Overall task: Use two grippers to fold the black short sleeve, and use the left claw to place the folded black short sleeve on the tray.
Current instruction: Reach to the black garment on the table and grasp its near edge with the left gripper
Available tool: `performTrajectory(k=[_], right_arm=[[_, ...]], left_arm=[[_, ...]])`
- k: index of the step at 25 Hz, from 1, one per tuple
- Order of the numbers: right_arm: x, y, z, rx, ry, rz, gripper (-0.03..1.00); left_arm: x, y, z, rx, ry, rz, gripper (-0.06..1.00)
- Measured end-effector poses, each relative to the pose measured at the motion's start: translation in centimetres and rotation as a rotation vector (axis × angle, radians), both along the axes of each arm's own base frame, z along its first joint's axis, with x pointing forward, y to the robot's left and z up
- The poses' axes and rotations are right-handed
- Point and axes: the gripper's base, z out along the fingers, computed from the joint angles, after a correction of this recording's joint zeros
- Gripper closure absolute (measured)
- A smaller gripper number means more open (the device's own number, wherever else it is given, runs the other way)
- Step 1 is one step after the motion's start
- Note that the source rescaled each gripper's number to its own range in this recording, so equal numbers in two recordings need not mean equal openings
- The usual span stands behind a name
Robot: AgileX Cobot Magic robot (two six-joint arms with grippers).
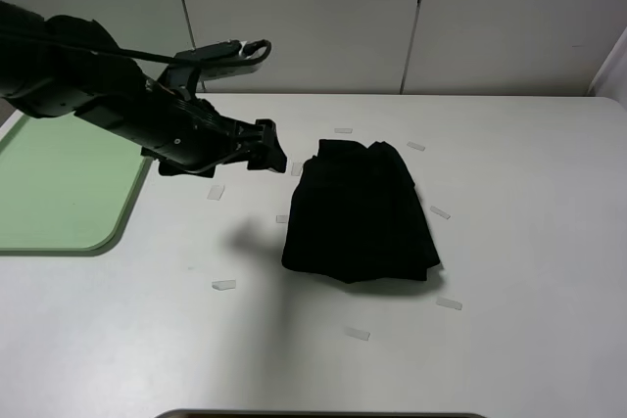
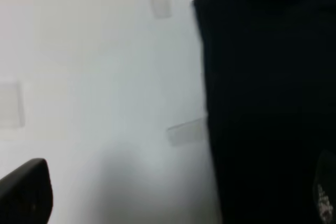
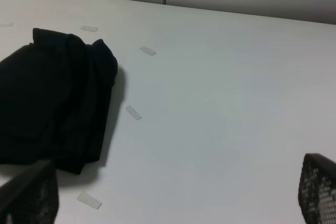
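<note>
The black short sleeve (image 1: 357,212) is lying in a thick, compact bundle (image 1: 364,274). Its layers should stay folded together when I carry it by one side.
The black short sleeve (image 1: 358,212) lies folded as a dark bundle on the white table, right of centre. It also shows in the left wrist view (image 2: 268,98) and in the right wrist view (image 3: 47,98). The pale green tray (image 1: 59,193) lies at the table's left edge with nothing on it. My left gripper (image 1: 272,152) hovers just left of the bundle's far left corner, open and empty; its fingers (image 2: 26,192) stand wide apart. My right gripper (image 3: 173,195) is open and empty, off to the right of the bundle. The right arm is out of the exterior view.
Several small pale tape strips (image 1: 223,285) lie on the table around the bundle. Grey wall panels (image 1: 294,17) stand behind the table's far edge. The left arm (image 1: 98,85) reaches over the tray's far right corner.
</note>
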Motion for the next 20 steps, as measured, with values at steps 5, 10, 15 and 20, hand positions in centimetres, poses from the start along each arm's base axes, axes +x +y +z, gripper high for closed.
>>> performTrajectory(k=[5, 10, 15, 20], right_arm=[[0.0, 0.0, 0.0, 0.0, 0.0, 0.0, -0.03], [0.0, 0.0, 0.0, 0.0, 0.0, 0.0, -0.03], [0.0, 0.0, 0.0, 0.0, 0.0, 0.0, -0.03], [0.0, 0.0, 0.0, 0.0, 0.0, 0.0, -0.03]], left_arm=[[-0.1, 1.0, -0.5, -0.016, 0.037, -0.018, -0.06], [-0.6, 0.2, -0.7, -0.136, 0.106, -0.097, -0.06], [-0.3, -1.0, -2.7, -0.244, 0.138, -0.146, -0.06], [0.1, -1.3, -4.8, -0.265, 0.166, -0.124, -0.06]])
